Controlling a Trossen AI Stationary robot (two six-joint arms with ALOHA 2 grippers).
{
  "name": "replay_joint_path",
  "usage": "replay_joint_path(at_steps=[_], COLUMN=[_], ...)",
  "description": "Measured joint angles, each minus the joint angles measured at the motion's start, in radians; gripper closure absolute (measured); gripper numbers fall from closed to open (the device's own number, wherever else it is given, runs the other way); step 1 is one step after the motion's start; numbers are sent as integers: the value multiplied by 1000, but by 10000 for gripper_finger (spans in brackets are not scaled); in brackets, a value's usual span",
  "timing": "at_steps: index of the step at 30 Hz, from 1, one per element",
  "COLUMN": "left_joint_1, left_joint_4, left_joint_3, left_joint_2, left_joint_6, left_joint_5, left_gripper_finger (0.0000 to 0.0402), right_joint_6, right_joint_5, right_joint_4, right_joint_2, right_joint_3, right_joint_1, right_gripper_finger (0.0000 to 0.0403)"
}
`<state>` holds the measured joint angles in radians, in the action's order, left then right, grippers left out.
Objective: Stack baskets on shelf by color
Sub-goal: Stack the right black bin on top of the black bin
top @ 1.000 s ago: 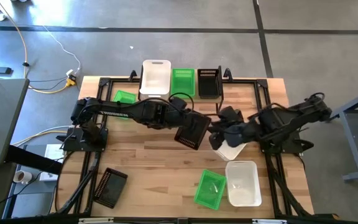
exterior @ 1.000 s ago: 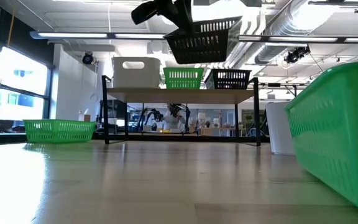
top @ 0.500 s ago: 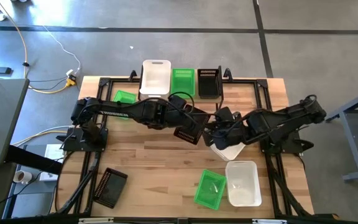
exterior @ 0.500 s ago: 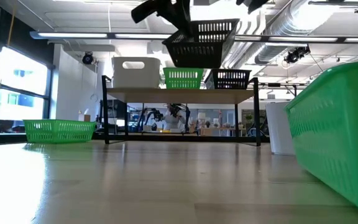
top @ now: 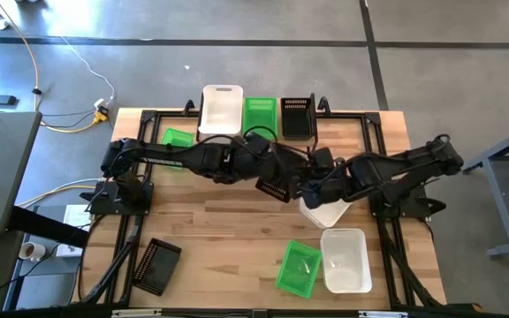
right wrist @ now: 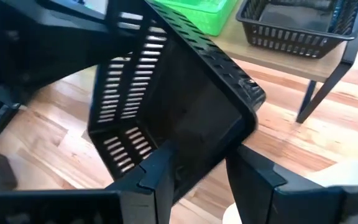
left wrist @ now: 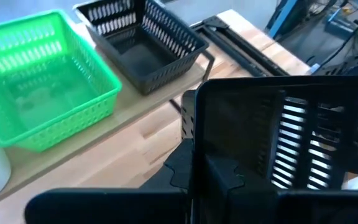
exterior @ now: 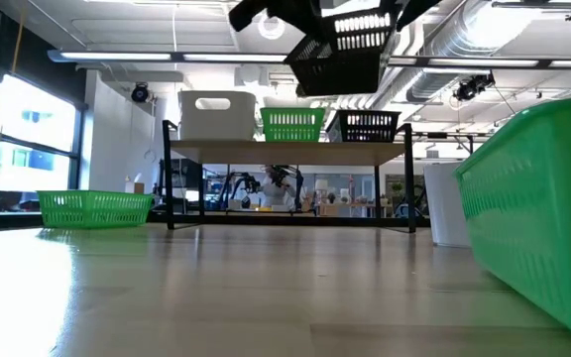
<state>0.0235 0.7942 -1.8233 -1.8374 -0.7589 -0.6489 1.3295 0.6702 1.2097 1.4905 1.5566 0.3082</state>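
Observation:
The black basket on the shelf (top: 298,118) is closer to my right gripper's arm, so next my right gripper takes over the tilted basket's lower edge (right wrist: 205,167) from my left gripper.
A black mesh basket (top: 277,181) hangs in the air above the table's middle, tilted, in front of the shelf (exterior: 285,147). My left gripper (top: 263,170) is shut on it. My right gripper (top: 312,184) has come up from the right and is open; in the right wrist view its fingers (right wrist: 160,177) stand on either side of the basket's lower edge (right wrist: 191,168). Whether they touch it, I cannot tell. On the shelf a white basket (top: 222,110), a green basket (top: 260,115) and a black basket (top: 297,115) rest side by side on their bottoms. My left gripper pinches the black basket's wall (left wrist: 241,143) on the side facing the left arm, coming from the table's left. The basket is lifted clear (exterior: 340,50) and tilted, well above the shelf top.
On the table stand a green basket (top: 177,139) at the far left, a black basket (top: 155,263) at the near left, a green basket (top: 299,268) and a white basket (top: 345,259) at the near right, and another white basket (top: 325,212) under the right arm.
My left gripper has carried the black basket up and toward the table's right, and the basket has tipped further. My right gripper has moved toward the table's left, up to the basket, until its fingers stand around the basket's edge.

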Motion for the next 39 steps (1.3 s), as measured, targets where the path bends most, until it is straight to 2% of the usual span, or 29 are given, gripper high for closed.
replay_joint_path(at_steps=[4,9,11,14,17,26,34,39], left_joint_1=[1,1,2,2,10,21,48,69], left_joint_4=[-24,-34,-35,-34,-30,-2,16,27], left_joint_3=[0,0,0,0,0,0,0,0], left_joint_2=[0,0,0,0,0,9,47,73], left_joint_6=[58,119,141,169,226,359,458,528], left_joint_5=[-2,-18,-27,-23,10,123,130,129], left_gripper_finger=[396,396,396,388,371,299,226,196], right_joint_6=[0,-11,-20,-21,-27,-28,-29,-58], right_joint_5=[-4,-12,-8,-13,-11,-23,-23,-47], right_joint_4=[14,23,24,30,38,64,63,70], right_joint_2=[5,5,5,5,4,-10,-36,-45], right_joint_3=[0,0,0,0,0,0,0,0], right_joint_1=[-12,-29,-36,-55,-72,-122,-161,-191], right_gripper_finger=[293,377,393,385,395,400,402,402])
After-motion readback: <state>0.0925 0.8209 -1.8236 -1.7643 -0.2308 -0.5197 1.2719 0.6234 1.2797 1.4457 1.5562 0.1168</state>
